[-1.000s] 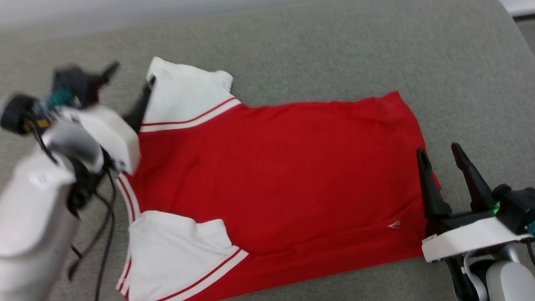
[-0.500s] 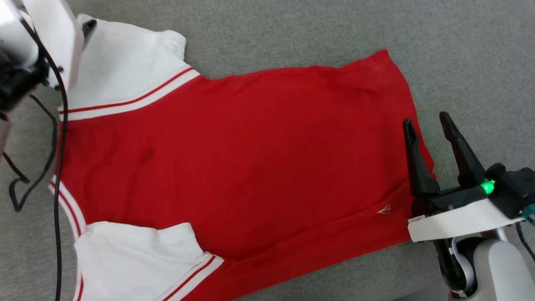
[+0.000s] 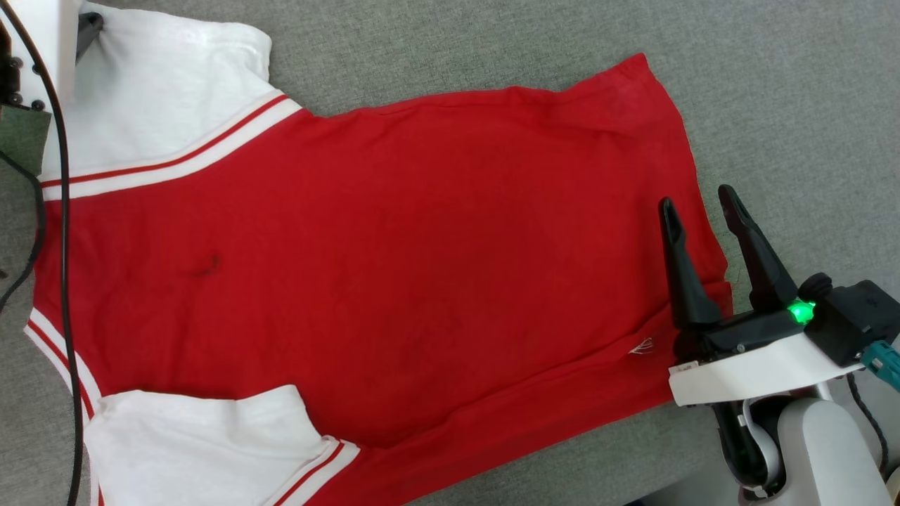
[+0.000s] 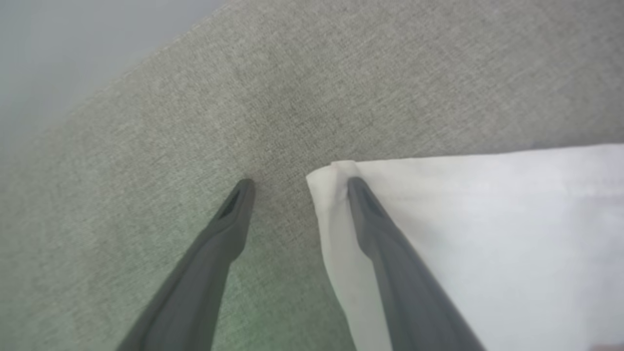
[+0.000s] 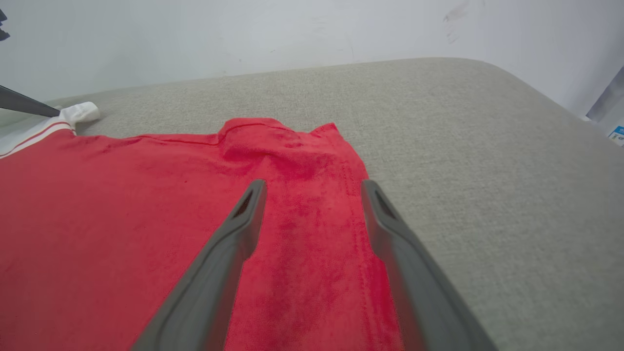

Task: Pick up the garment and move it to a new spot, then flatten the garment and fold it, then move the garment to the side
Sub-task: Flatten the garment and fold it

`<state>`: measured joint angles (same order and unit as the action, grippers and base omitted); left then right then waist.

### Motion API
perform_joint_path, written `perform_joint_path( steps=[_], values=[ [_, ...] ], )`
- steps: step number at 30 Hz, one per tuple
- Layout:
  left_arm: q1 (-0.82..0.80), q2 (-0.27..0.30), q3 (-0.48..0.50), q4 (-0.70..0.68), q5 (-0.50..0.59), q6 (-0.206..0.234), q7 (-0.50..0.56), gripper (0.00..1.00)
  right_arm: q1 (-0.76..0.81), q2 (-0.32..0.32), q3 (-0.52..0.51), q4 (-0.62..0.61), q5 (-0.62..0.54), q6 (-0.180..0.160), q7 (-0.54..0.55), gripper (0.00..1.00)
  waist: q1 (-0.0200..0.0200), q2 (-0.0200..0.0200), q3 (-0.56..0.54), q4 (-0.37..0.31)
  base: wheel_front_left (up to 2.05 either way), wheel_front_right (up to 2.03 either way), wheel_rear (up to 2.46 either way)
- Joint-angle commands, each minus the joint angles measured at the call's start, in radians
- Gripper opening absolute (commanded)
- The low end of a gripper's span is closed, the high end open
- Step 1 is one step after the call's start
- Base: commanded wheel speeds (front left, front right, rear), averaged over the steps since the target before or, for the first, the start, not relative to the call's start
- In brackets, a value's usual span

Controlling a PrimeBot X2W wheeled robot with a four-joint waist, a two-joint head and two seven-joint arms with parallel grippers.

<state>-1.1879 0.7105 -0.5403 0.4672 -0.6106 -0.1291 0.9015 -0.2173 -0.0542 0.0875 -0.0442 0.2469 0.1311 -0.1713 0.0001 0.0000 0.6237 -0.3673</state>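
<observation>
I expect the garment (image 3: 405, 244) to show hidden black print when I fold it, because its folded near part has a white mark (image 3: 643, 346) next to the plain red side.
The garment (image 3: 394, 246) lies spread flat on a grey fabric surface, plain red side up, its white sleeves to the left. My right gripper (image 3: 697, 200) stands open over the hem at the right; in the right wrist view the right gripper (image 5: 313, 187) has the red hem edge between its fingers. In the left wrist view my left gripper (image 4: 301, 184) is open at the corner of the far white sleeve (image 4: 487, 234), one finger over the cloth and the other over bare surface. The left arm's white wrist (image 3: 49, 49) shows at the top left.
The grey fabric surface (image 3: 773, 105) reaches past the garment at the top and right. Its rounded far edge (image 5: 512, 78) meets a pale wall. A black cable (image 3: 63, 211) from the left arm hangs over the garment's collar end.
The head camera has moved closer and the whole picture has shifted left. The garment lies as before. Both grippers stay open at the sleeve corner and the hem.
</observation>
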Motion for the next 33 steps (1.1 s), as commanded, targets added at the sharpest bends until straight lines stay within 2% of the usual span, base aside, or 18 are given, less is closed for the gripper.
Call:
perform_joint_path(
  steps=[1, 2, 5, 13, 14, 16, 23, 28, 30, 33],
  values=[
    [0.040, -0.013, -0.017, 0.024, -0.020, -0.001, 0.034, 0.38, -0.010, 0.006, 0.006, 0.000, 0.006, -0.001, -0.003, 1.00, -0.0001, 0.0000, 0.001, 0.001, 0.00, 0.00, 0.00],
    [0.053, -0.020, -0.016, 0.026, -0.041, -0.001, 0.058, 0.00, -0.010, 0.006, 0.008, -0.001, 0.010, -0.001, -0.002, 1.00, -0.0001, 0.0000, 0.002, 0.002, 0.00, 0.00, 0.00],
    [0.070, -0.020, -0.016, 0.005, -0.067, -0.001, 0.086, 0.00, -0.010, 0.005, 0.003, -0.007, 0.013, -0.001, 0.003, 1.00, -0.0001, 0.0000, 0.002, 0.008, 0.00, 0.00, 0.00],
    [0.084, -0.051, 0.022, -0.046, -0.081, 0.033, -0.040, 0.00, -0.011, -0.001, -0.022, -0.014, -0.017, -0.001, 0.032, 1.00, -0.0001, 0.0000, -0.046, 0.045, 0.00, 0.00, 0.00],
    [0.100, -0.056, 0.029, -0.072, -0.079, 0.033, -0.094, 0.00, -0.006, -0.022, -0.036, -0.020, -0.027, -0.001, 0.059, 1.00, -0.0001, 0.0000, -0.084, 0.066, 0.00, 0.00, 0.00],
    [0.125, -0.064, 0.037, -0.089, -0.090, 0.033, -0.131, 0.00, -0.004, -0.041, -0.047, -0.022, -0.038, -0.001, 0.091, 1.00, -0.0001, 0.0000, -0.111, 0.081, 0.00, 0.00, 0.00],
    [0.211, -0.047, 0.049, -0.206, -0.108, 0.030, -0.202, 0.00, -0.047, -0.157, -0.054, -0.042, -0.027, -0.001, 0.294, 1.00, -0.0001, 0.0000, -0.168, 0.149, 0.00, 0.00, 0.00],
    [0.289, -0.034, 0.054, -0.335, -0.115, 0.048, -0.240, 0.00, -0.120, -0.246, -0.058, -0.030, 0.025, -0.001, 0.472, 1.00, -0.0001, 0.0000, -0.185, 0.197, 0.00, 0.00, 0.00],
    [0.320, -0.029, 0.049, -0.393, -0.112, 0.057, -0.251, 0.00, -0.154, -0.300, -0.048, -0.022, 0.042, -0.001, 0.543, 1.00, -0.0001, 0.0000, -0.185, 0.217, 0.00, 0.00, 0.00],
    [0.361, -0.026, 0.051, -0.477, -0.110, 0.075, -0.270, 0.00, -0.197, -0.343, -0.044, 0.013, 0.086, -0.001, 0.648, 1.00, -0.0001, 0.0000, -0.175, 0.243, 0.00, 0.00, 0.00]
  ],
)
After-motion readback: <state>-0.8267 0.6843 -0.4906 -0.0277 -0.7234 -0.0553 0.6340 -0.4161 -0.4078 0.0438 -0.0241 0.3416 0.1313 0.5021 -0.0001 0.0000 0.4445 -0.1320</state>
